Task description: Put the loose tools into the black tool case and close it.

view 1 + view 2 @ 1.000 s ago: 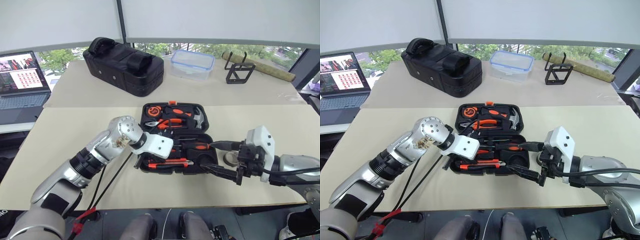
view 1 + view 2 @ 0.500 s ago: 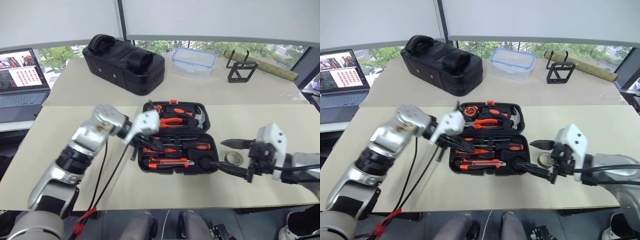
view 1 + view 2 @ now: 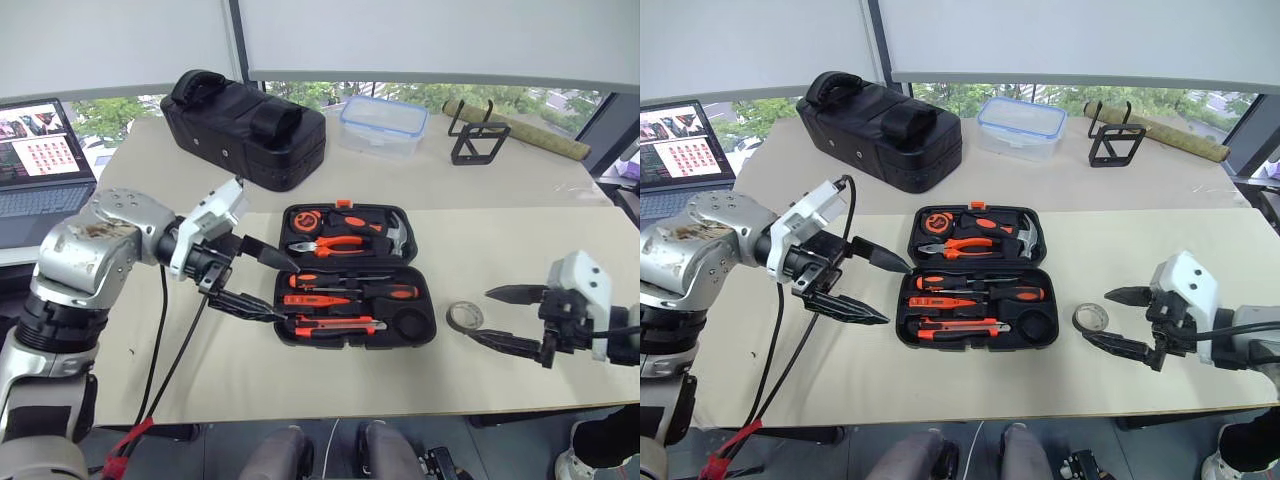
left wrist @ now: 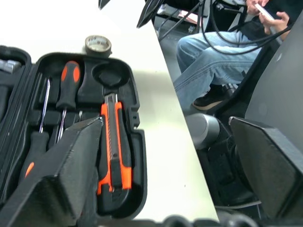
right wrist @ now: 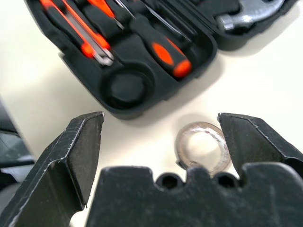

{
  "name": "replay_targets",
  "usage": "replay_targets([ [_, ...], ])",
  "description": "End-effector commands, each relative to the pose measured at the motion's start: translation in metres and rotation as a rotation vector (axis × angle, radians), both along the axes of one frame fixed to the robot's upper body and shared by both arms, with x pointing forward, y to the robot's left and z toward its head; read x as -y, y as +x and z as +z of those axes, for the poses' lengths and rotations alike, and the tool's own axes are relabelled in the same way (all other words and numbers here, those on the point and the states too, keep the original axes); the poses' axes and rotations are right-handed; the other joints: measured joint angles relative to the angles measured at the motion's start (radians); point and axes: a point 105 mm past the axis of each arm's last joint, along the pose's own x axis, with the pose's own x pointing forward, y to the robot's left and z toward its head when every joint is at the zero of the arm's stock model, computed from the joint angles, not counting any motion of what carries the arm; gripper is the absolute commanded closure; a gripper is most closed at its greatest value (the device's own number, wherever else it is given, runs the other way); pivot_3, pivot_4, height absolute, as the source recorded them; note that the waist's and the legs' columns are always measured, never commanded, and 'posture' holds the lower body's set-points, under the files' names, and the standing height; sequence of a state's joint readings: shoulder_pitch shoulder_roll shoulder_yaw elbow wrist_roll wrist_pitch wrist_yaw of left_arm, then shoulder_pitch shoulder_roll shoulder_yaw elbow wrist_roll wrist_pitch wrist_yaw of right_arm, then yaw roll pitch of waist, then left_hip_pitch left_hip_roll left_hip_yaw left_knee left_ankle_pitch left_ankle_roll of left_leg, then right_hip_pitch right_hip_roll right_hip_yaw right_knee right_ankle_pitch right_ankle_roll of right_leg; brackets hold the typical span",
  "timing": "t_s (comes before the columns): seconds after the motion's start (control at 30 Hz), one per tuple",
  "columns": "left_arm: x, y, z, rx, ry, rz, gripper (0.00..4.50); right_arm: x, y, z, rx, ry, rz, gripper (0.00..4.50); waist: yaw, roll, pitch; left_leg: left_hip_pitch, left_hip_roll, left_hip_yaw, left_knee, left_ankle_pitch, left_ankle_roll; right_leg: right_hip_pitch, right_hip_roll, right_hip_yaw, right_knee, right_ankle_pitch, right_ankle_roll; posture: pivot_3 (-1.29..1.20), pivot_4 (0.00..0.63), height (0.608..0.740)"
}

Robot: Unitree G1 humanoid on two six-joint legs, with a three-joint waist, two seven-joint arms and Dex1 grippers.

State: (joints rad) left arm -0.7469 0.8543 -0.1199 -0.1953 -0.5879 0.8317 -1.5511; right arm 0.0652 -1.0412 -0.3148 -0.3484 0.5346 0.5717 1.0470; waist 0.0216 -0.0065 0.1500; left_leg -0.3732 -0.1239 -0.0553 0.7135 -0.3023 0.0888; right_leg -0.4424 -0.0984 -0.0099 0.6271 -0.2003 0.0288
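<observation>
My gripper is going to lift the lid, and the pliers [image 3: 335, 245] and hammer will stay in place and tilt with it, because they sit sunk in the lid's shaped recesses [image 3: 376, 243].
The black tool case [image 3: 428, 300] lies open mid-table. Its near half holds two black-and-orange screwdrivers [image 3: 385, 291], a slim orange tester screwdriver [image 3: 315, 299] and the orange-black utility knife [image 4: 113, 142]; its round recess [image 3: 408, 322] is bare. The small tape roll [image 3: 465, 317] lies on the table just right of the case. My left gripper [image 3: 288, 294] hangs open and empty at the case's left edge. My right gripper [image 5: 161, 118] is open, its fingertips on either side of the tape roll [image 5: 201, 144] and apart from it.
Orange-handled pliers [image 3: 340, 243] and a hammer [image 3: 398, 236] sit in the case's far half. Behind stand a black fabric bag [image 3: 245, 130], a clear blue-rimmed box [image 3: 383, 125] and a black wire stand [image 3: 478, 140]. A laptop [image 3: 40, 160] is far left. A seated person's legs [image 4: 222, 42] are on the near side of the table.
My left gripper has opened and drawn back up and to the left, off the case's near half. My right gripper has moved right, from the case's corner to the tape roll.
</observation>
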Motion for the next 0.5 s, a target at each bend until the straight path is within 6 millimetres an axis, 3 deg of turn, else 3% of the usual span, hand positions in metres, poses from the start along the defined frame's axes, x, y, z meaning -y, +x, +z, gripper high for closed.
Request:
replay_targets([
  [0.03,0.003,-0.001,0.008,0.084,-0.001,0.019,0.04,0.001,0.006,-0.018,-0.005,-0.046,-0.009,0.00,0.000,0.001,0.000,0.000,0.000,0.000,0.000,0.000,0.000,0.000,0.000,0.000,0.000,0.000,0.000,0.00,0.150,0.722],
  [0.37,0.003,0.001,0.006,0.106,0.023,0.043,0.00,0.000,0.021,-0.051,-0.042,-0.098,-0.044,3.33,-0.006,0.001,0.001,0.000,0.000,0.000,0.000,0.000,-0.001,0.000,0.000,0.000,0.000,0.000,0.000,0.00,0.150,0.722],
  [0.47,0.003,0.002,0.005,0.113,0.026,0.047,0.00,-0.003,0.023,-0.046,-0.025,-0.095,-0.033,4.40,-0.007,0.001,0.001,0.000,-0.001,0.000,0.000,0.000,-0.001,-0.001,0.000,0.000,0.001,0.000,0.000,0.00,0.150,0.722],
  [0.5,0.004,0.003,0.004,0.118,0.031,0.048,0.00,-0.004,0.022,-0.041,-0.019,-0.084,-0.021,4.46,-0.008,0.001,0.001,0.000,0.000,0.000,0.000,0.000,-0.001,0.000,0.000,0.000,0.001,0.000,0.000,0.00,0.150,0.722],
])
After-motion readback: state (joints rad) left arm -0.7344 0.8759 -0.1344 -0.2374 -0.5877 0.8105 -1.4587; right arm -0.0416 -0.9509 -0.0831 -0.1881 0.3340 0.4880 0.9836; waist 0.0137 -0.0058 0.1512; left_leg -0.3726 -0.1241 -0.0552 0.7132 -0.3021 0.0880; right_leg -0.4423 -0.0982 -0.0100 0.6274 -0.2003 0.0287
